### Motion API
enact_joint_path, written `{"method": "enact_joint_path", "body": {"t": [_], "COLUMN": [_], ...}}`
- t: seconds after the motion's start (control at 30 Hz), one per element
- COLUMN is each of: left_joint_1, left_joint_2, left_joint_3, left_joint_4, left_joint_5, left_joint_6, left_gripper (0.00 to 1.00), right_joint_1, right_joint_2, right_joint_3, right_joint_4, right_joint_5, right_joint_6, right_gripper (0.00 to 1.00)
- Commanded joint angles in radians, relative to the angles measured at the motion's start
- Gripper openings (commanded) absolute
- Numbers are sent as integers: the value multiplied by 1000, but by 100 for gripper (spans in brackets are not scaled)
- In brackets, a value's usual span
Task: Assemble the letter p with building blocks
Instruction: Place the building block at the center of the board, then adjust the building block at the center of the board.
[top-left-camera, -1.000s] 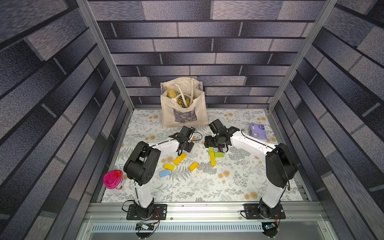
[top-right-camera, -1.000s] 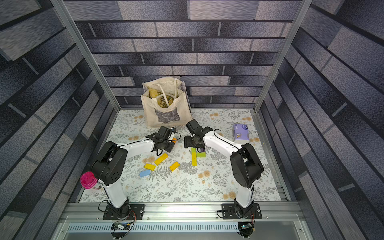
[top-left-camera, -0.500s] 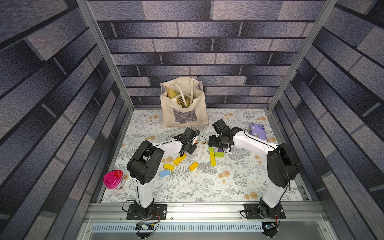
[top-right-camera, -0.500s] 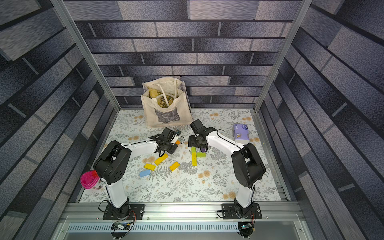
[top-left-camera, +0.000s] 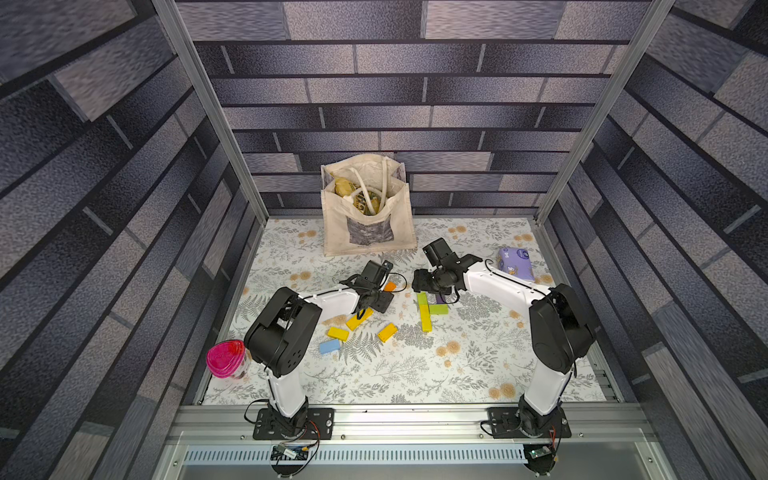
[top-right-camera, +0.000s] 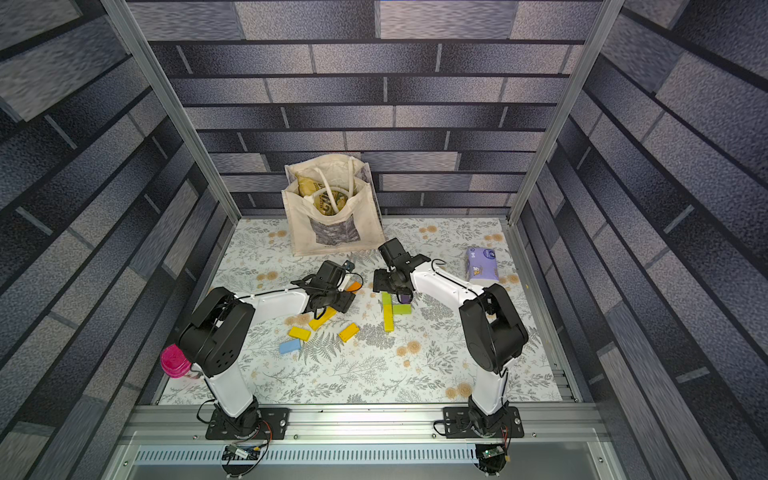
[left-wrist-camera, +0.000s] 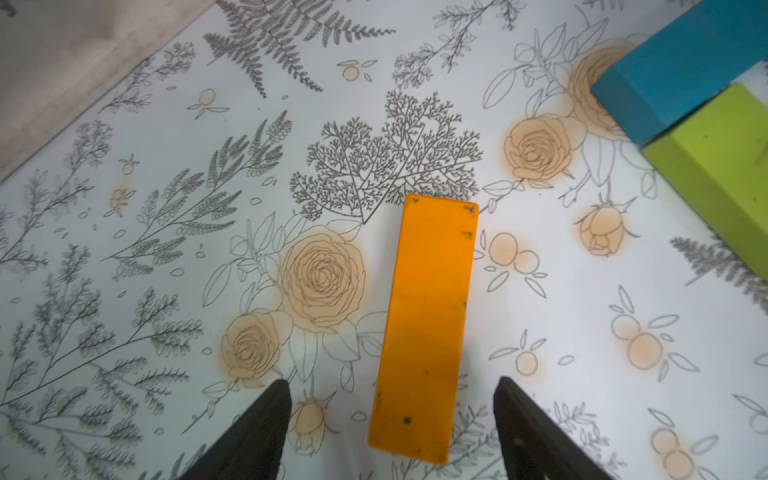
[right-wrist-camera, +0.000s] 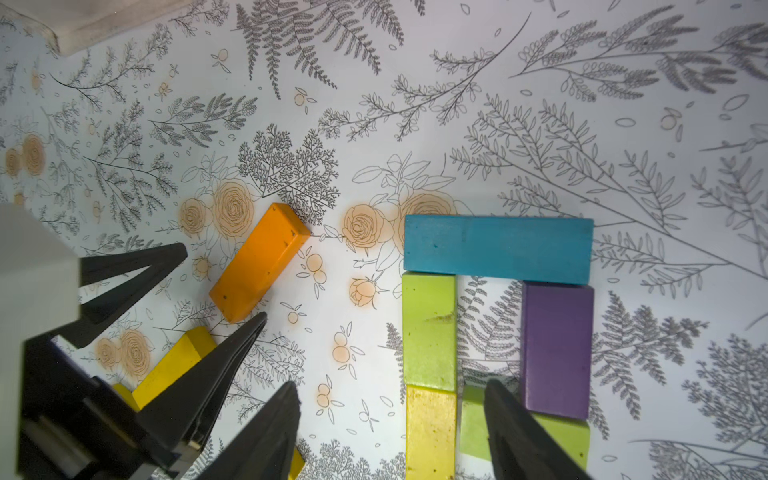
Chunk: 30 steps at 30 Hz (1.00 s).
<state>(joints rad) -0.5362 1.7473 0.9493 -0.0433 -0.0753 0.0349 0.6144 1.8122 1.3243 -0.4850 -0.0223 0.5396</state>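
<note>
The orange block (right-wrist-camera: 260, 262) slants beside the teal block, so next my left gripper pushes its near end (right-wrist-camera: 231, 303) square while my right gripper braces its far end.
An orange block (left-wrist-camera: 428, 328) lies flat on the floral mat between the fingers of my left gripper (left-wrist-camera: 390, 386), which is open and not touching it. Beside it stands the block figure: a teal block (right-wrist-camera: 498, 249) across the top, a lime green block (right-wrist-camera: 428, 332) and a yellow block (right-wrist-camera: 430, 432) in line down one side, a purple block (right-wrist-camera: 557, 349) down the other, and a second lime green block (right-wrist-camera: 573, 440) across below. My right gripper (right-wrist-camera: 390, 386) hovers open over the figure's lower part. The same orange block (top-left-camera: 390, 286) shows in a top view.
Loose yellow blocks (top-left-camera: 359, 319) (top-left-camera: 337, 333) (top-left-camera: 387, 332) and a light blue block (top-left-camera: 328, 346) lie near the left arm. A cream tote bag (top-left-camera: 368, 208) stands at the back, a purple tissue pack (top-left-camera: 515, 264) at the right, and a pink-lidded cup (top-left-camera: 226, 358) by the left edge.
My left gripper has opened wide and the orange block now lies free on the mat between its fingers. The right gripper has barely moved over the figure.
</note>
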Motion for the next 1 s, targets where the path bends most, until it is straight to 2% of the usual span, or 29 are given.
{"method": "enact_joint_path", "body": {"t": [0.0, 0.17, 0.27, 0.37, 0.47, 0.67, 0.8, 0.97], "left_joint_1": [39, 57, 53, 48, 48, 48, 50, 50], "left_joint_2": [-129, -191, -208, -223, -229, -180, -160, -136], "left_joint_3": [-64, -130, -179, -234, -283, -267, -257, -231], "left_joint_4": [108, 116, 159, 206, 264, 280, 283, 235], "left_joint_5": [22, 138, 209, 209, 205, 233, 230, 216], "left_joint_6": [-181, -367, -459, -525, -567, -582, -590, -593], "left_gripper": [78, 67, 53, 33, 22, 5, 0, 0], "right_joint_1": [-7, -7, -7, -7, -7, -6, -7, -7], "right_joint_2": [31, 81, 117, 154, 184, 251, 286, 332], "right_joint_3": [34, 64, 79, 91, 97, 114, 141, 171], "right_joint_4": [56, 104, 140, 173, 209, 238, 236, 242], "right_joint_5": [-44, -95, -133, -171, -199, -212, -194, -193], "right_joint_6": [-9, -15, -12, -2, 11, 20, 17, 22], "right_gripper": [68, 49, 33, 16, 0, 0, 0, 0]}}
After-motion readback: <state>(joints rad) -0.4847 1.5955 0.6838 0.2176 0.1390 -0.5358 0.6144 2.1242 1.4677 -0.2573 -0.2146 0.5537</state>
